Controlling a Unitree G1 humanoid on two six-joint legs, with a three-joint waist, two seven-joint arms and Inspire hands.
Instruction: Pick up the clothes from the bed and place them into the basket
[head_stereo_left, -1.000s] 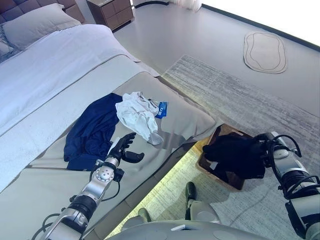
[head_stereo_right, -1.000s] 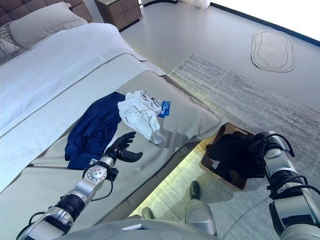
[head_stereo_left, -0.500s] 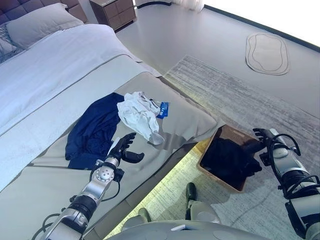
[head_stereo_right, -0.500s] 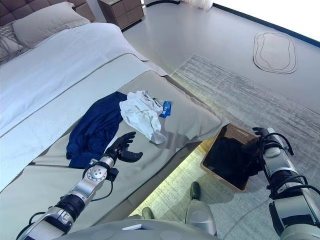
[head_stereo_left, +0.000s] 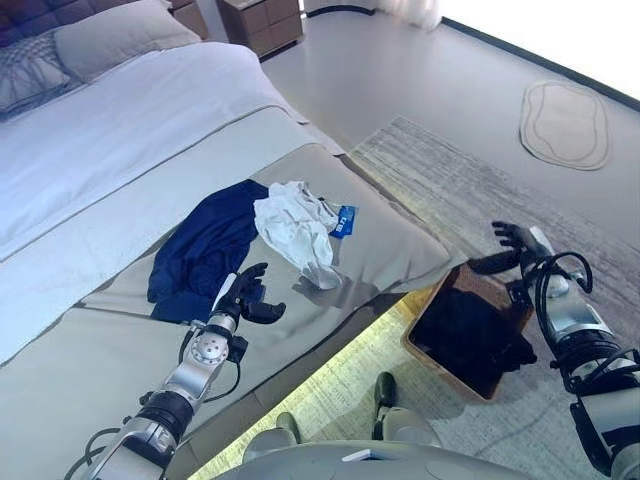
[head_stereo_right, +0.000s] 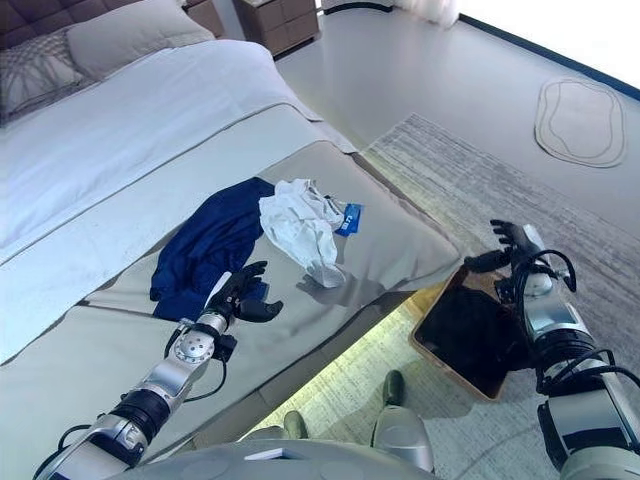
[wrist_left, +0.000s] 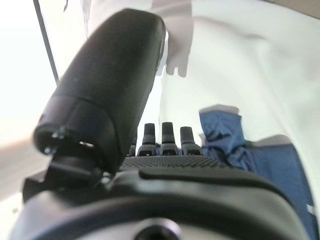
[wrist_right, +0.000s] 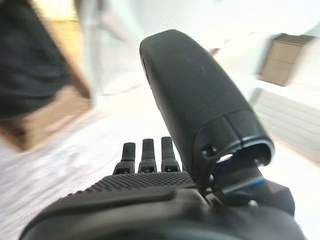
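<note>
I expect the blue tag (head_stereo_left: 344, 222) to come along and hang below when I lift the white garment, since the tag is tucked against the white garment's edge (head_stereo_left: 330, 217).
A navy blue garment (head_stereo_left: 205, 250) and a white garment (head_stereo_left: 297, 228) with a blue tag (head_stereo_left: 346, 220) lie side by side on the grey bed cover (head_stereo_left: 390, 235). A brown basket (head_stereo_left: 500, 300) stands on the rug by the bed's foot with a black garment (head_stereo_left: 460, 330) in it. My left hand (head_stereo_left: 243, 297) is open and empty over the bed, just short of the navy garment (wrist_left: 260, 160). My right hand (head_stereo_left: 512, 240) is open and empty above the basket's far rim.
A white duvet (head_stereo_left: 130, 130) and pillows (head_stereo_left: 110, 35) cover the bed's far part. A wooden nightstand (head_stereo_left: 265, 18) stands by the headboard. A grey rug (head_stereo_left: 440, 185) lies under the basket, and a small oval mat (head_stereo_left: 565, 125) lies farther off.
My right hand let the black garment drop into the basket, opened, and rose above the far rim. The camera shifted. My left hand stayed by the navy garment.
</note>
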